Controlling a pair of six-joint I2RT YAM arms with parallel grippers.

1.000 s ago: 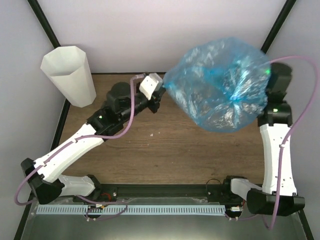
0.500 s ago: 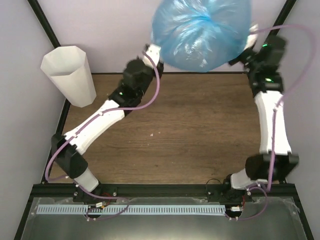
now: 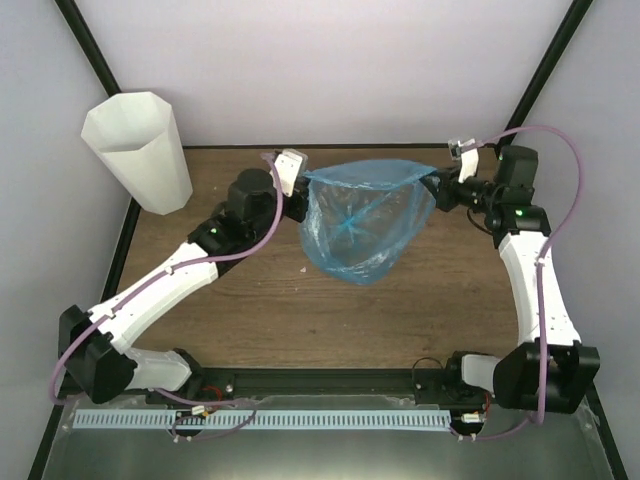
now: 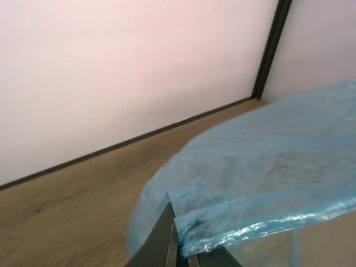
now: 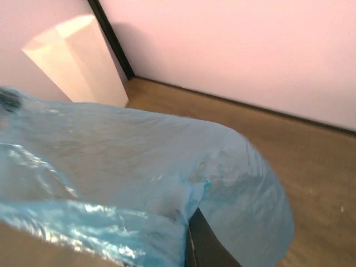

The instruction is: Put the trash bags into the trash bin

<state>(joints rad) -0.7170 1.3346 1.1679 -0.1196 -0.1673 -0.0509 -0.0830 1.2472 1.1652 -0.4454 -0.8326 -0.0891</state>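
My grippers should swing the trash bag's sagging body [image 3: 358, 235] up to balloon it and then lower it, because the trash bag's rim [image 3: 370, 178] stretches into a narrow opening between them.
The light-blue translucent trash bag [image 3: 360, 225] hangs open-mouthed between both arms over the middle of the table, its body sagging toward the wood. My left gripper [image 3: 303, 196] is shut on the bag's left rim, and the film bunches at its dark fingertips [image 4: 167, 236] in the left wrist view. My right gripper [image 3: 432, 190] is shut on the right rim; the bag [image 5: 139, 172] covers most of the right wrist view. The white faceted trash bin [image 3: 137, 150] stands upright at the far left corner, well left of the bag, also seen as the bin [image 5: 78, 61] in the right wrist view.
Pale walls close the table at the back and sides, with black frame posts [image 3: 550, 60] in the far corners. Both arm bases sit at the near edge on a black rail [image 3: 320, 385]. Purple cables [image 3: 575, 180] loop off each arm.
The bag was lifted high toward the back wall half a second ago, ballooned with air. Both arms have since come down and forward, and the bag now hangs lower with its mouth spread open.
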